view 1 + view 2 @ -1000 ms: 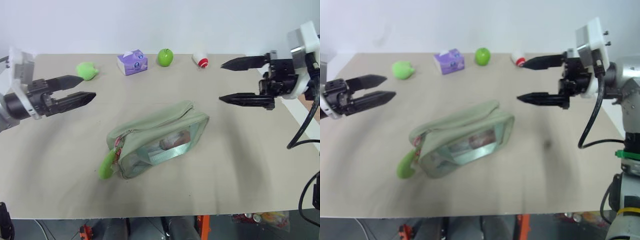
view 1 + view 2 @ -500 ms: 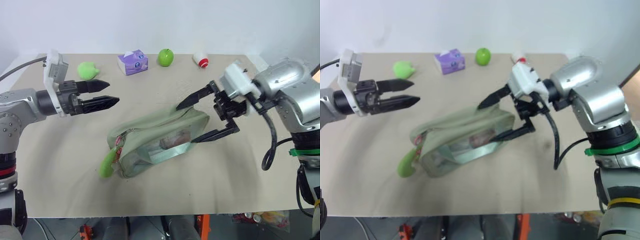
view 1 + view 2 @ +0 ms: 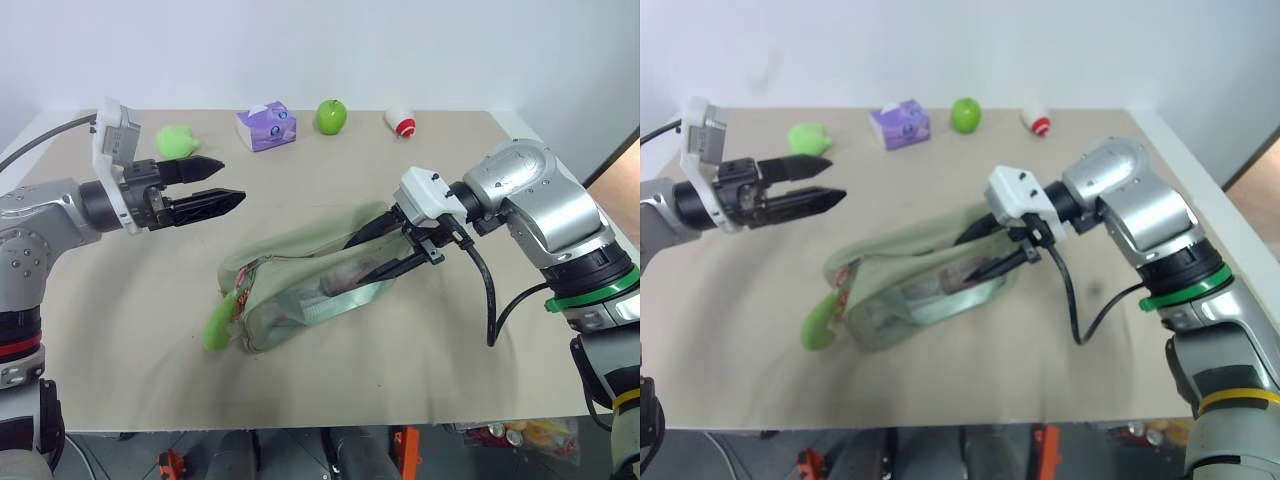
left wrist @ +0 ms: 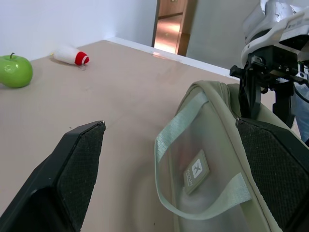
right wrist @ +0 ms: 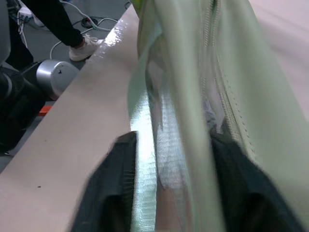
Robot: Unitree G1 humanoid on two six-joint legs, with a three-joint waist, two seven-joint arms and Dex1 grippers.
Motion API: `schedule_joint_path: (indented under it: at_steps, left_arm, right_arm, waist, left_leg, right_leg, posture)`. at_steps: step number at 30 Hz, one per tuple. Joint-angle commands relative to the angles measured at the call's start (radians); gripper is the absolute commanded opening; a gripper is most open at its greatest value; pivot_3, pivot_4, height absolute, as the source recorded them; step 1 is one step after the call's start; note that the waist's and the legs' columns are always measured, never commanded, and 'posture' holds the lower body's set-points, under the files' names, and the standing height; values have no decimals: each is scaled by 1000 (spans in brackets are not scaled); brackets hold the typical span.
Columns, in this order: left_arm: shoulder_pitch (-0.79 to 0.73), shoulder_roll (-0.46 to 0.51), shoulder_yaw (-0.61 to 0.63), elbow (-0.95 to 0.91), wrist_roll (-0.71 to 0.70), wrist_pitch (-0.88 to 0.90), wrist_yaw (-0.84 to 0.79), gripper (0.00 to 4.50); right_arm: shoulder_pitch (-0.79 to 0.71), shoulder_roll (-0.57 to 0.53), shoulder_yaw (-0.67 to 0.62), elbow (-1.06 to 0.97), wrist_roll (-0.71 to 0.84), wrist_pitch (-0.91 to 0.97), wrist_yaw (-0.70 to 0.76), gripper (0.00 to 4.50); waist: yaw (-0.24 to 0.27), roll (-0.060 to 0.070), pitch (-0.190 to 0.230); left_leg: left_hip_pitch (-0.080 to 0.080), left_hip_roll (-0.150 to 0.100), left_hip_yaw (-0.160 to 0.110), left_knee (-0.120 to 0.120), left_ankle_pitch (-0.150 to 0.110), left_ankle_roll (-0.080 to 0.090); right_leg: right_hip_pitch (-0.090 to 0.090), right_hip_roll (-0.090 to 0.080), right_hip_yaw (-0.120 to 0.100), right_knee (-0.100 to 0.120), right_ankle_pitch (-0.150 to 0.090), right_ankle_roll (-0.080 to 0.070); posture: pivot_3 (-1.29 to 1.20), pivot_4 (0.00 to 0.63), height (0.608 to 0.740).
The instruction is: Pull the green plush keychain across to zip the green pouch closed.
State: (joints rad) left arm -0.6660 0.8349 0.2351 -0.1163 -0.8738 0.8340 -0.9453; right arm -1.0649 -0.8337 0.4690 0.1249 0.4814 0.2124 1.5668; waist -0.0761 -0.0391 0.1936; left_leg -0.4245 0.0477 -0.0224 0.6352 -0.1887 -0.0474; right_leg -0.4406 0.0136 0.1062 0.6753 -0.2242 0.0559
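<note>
The green pouch lies at a slant, its keychain end [image 3: 240,311] nearest me. My right gripper should swing the pouch straight, then take its opposite end [image 3: 390,250] before zipping.
The green pouch [image 3: 300,272] lies slantwise mid-table, clear window side toward me. The green plush keychain [image 3: 215,325] hangs off its near left end on a pinkish cord [image 3: 238,296]. My right gripper [image 3: 356,262] reaches in from the right and is still open around the pouch's far right end, one finger on each side of the fabric. In the right wrist view the pouch [image 5: 193,72] fills the gap between the fingers [image 5: 111,193]. My left gripper [image 3: 232,180] hovers open above the table, left of the pouch and apart from it. The left wrist view looks at the strap on the pouch's far long side [image 4: 193,159].
Along the table's far edge sit a loose green plush [image 3: 175,140], a purple tissue pack [image 3: 265,125], a green apple [image 3: 331,115] and a white and red item [image 3: 402,121]. A person's shoe [image 5: 87,46] shows on the floor past the table edge.
My right gripper swung down and left from over the table's right side onto the pouch's right end and began to close on it. The left gripper edged right, still open.
</note>
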Motion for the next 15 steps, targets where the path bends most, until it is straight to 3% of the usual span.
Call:
schedule_joint_path:
  at_steps: [1,3,10,15]
  left_arm:
    - [2,3,42,-33,-16,-6,11,4500]
    - [2,0,43,-31,-16,-8,15,4500]
    - [9,-4,48,-33,-20,-13,25,4500]
    - [21,-9,56,-33,-22,-16,33,4500]
  right_arm:
    - [-27,0,-19,11,-15,-25,48,652]
    - [-22,-7,-14,9,-16,-28,48,27]
    - [-14,-55,17,-19,10,-8,48,27]
    - [-96,46,-90,68,18,119,-12,27]
  waist:
    - [1,0,0]
    - [1,0,0]
    - [1,0,0]
    - [-1,0,0]
  left_leg:
    - [0,0,0,0,0,0]
    - [0,0,-1,0,0,0]
    - [0,0,-1,1,0,0]
    - [0,0,-1,2,0,0]
  right_leg:
    - [0,0,0,1,0,0]
    - [0,0,0,1,0,0]
    - [0,0,0,2,0,0]
    - [0,0,0,3,0,0]
  posture:
    - [0,150,740]
    - [0,150,740]
    - [0,150,740]
    - [0,150,740]
